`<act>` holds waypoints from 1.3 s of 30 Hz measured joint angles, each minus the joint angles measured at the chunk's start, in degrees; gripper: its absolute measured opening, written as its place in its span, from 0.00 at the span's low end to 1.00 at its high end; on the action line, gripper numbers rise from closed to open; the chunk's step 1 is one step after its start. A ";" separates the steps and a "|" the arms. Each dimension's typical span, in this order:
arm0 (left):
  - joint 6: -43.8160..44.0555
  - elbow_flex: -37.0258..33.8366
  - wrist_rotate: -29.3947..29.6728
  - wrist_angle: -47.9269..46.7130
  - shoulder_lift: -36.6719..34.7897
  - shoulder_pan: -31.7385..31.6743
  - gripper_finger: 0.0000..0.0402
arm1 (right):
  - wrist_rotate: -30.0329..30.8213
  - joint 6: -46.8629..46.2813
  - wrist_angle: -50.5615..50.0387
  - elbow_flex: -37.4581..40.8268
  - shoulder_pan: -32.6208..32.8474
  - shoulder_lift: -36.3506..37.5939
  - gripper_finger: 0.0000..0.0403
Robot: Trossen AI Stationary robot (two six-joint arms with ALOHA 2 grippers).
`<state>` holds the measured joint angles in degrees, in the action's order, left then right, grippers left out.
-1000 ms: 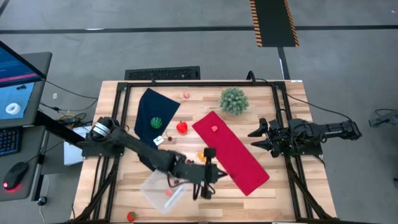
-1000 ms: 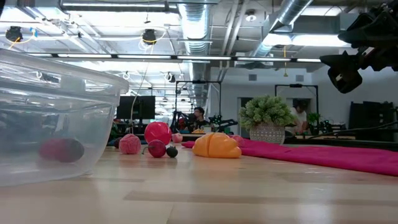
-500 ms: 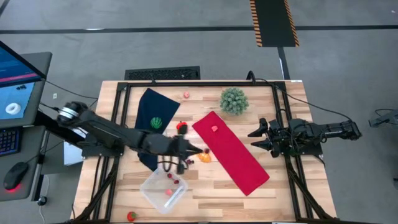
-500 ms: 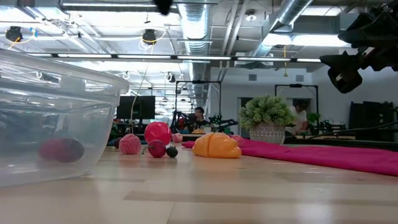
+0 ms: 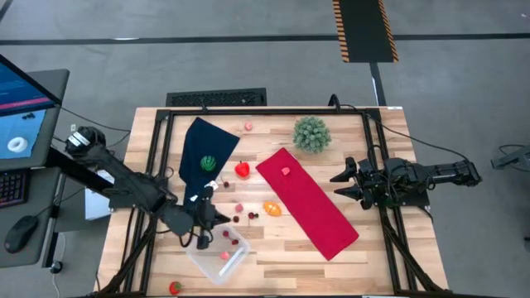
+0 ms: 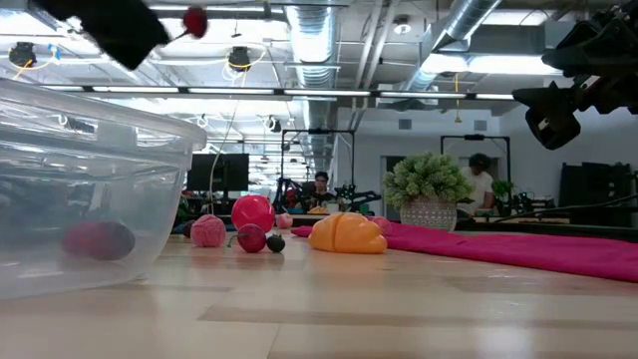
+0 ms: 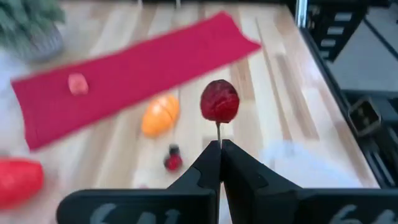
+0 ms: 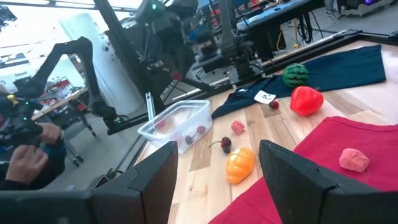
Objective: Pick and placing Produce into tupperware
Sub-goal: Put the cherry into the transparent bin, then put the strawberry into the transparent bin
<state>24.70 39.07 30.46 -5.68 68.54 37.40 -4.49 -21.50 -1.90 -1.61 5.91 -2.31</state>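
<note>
My left gripper has the cherry held clear [image 6: 194, 21] above the tupperware's rim. It should keep moving until the cherry is over the tupperware's open inside [image 5: 222, 257], then let go of the cherry there.
My left gripper [image 7: 220, 147] is shut on a dark red cherry [image 7: 219, 101], held high above the table by the far side of the clear tupperware [image 5: 217, 257]; it also shows in the low view [image 6: 171, 33] with the cherry [image 6: 195, 20]. The tupperware [image 6: 80, 189] holds a few red and pink pieces. An orange piece [image 5: 272, 209], a red pepper [image 5: 242, 170] and small berries [image 5: 238, 209] lie on the wood. A pink piece [image 5: 286, 172] lies on the red cloth [image 5: 310, 205]. My right gripper [image 5: 344, 184] waits open at the right edge. My left gripper pinches the cherry's thin stem [image 7: 218, 133] between its two fingertips, at the stem's free end. The cherry stands out beyond the fingertips, lifted clear of the table and the tupperware.
A dark blue cloth [image 5: 203, 153] with a small watermelon [image 5: 208, 163] lies at the far left. A spiky green plant ball [image 5: 311, 133] stands at the back. A strawberry [image 5: 175, 287] lies at the near edge, and a pink piece [image 5: 248, 127] lies at the far edge.
My left gripper has swung from beside the red cloth's near end toward the table's left edge and now hangs by the tupperware, shut on the cherry. In the low view it has come into sight at the top left. The produce on the table has stayed put.
</note>
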 joint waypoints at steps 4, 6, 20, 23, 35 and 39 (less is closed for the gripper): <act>6.62 -0.78 0.28 -3.60 0.15 3.69 0.00 | 0.00 0.00 0.03 0.00 0.00 0.01 0.62; 9.96 -1.06 0.32 -6.50 1.18 4.91 0.00 | 0.00 0.00 -0.04 0.00 0.02 0.00 0.62; 27.46 -1.05 0.33 -7.68 12.74 9.42 0.00 | 0.00 0.00 -0.04 0.00 0.02 0.02 0.62; 28.54 -1.05 0.49 -7.28 14.13 9.37 0.01 | 0.01 -0.02 -0.04 0.00 0.01 0.02 0.62; 25.94 -0.83 13.45 -0.33 13.89 9.97 0.31 | 0.00 -0.02 -0.06 0.00 0.00 0.02 0.62; 23.87 1.03 16.73 -0.46 13.57 9.93 0.35 | 0.00 0.00 -0.06 0.00 0.01 0.02 0.62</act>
<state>48.58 40.10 47.19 -6.14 82.11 47.33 -4.49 -21.50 -1.96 -1.61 5.92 -2.29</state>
